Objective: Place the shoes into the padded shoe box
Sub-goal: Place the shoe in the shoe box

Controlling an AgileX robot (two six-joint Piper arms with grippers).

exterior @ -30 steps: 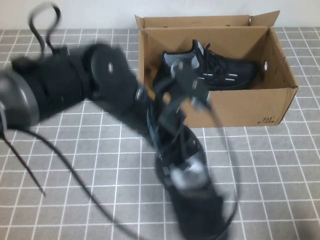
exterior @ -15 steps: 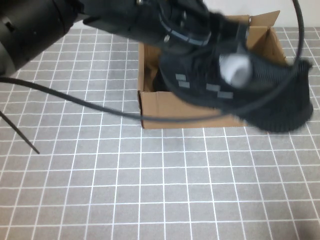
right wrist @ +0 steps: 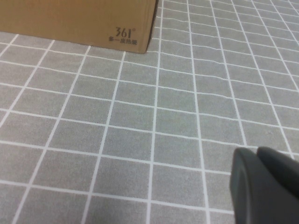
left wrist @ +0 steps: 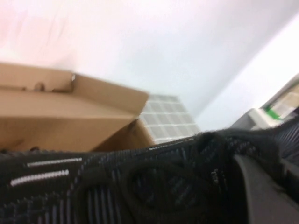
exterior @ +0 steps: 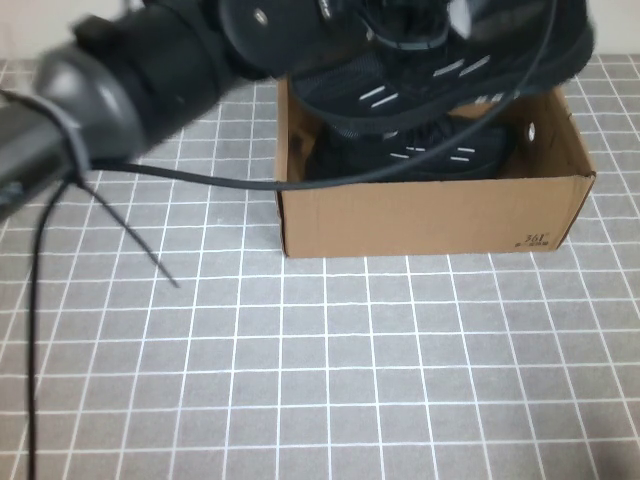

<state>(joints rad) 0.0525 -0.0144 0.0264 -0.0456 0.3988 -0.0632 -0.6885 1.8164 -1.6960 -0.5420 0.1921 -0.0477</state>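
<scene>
My left gripper keeps lowering the held sneaker (exterior: 470, 85) next to the second sneaker (exterior: 435, 157) until it rests inside the box. The held sneaker hangs along the box's long front side.
My left gripper (exterior: 408, 22) is shut on a black knit sneaker (exterior: 440, 72) with white dash marks and holds it in the air over the brown cardboard shoe box (exterior: 430, 215). The second sneaker (exterior: 432, 156) lies inside the box on its side, partly hidden by the held one. In the left wrist view the held sneaker (left wrist: 140, 186) fills the lower part, with one finger (left wrist: 261, 196) against it and a box flap (left wrist: 70, 107) behind. My right gripper (right wrist: 265, 186) is shut and empty, low over the tiled mat near the box's logo corner (right wrist: 124, 32); it is out of the high view.
The grey tiled mat (exterior: 320, 370) lies in front of the box. The left arm (exterior: 120, 90) and its black cables (exterior: 150, 250) stretch across the left and back of the scene. A white wall stands behind the box.
The left arm lifted the sneaker off the mat in front of the box, swung it up and back, and now holds it above the box opening. The right arm has not visibly moved.
</scene>
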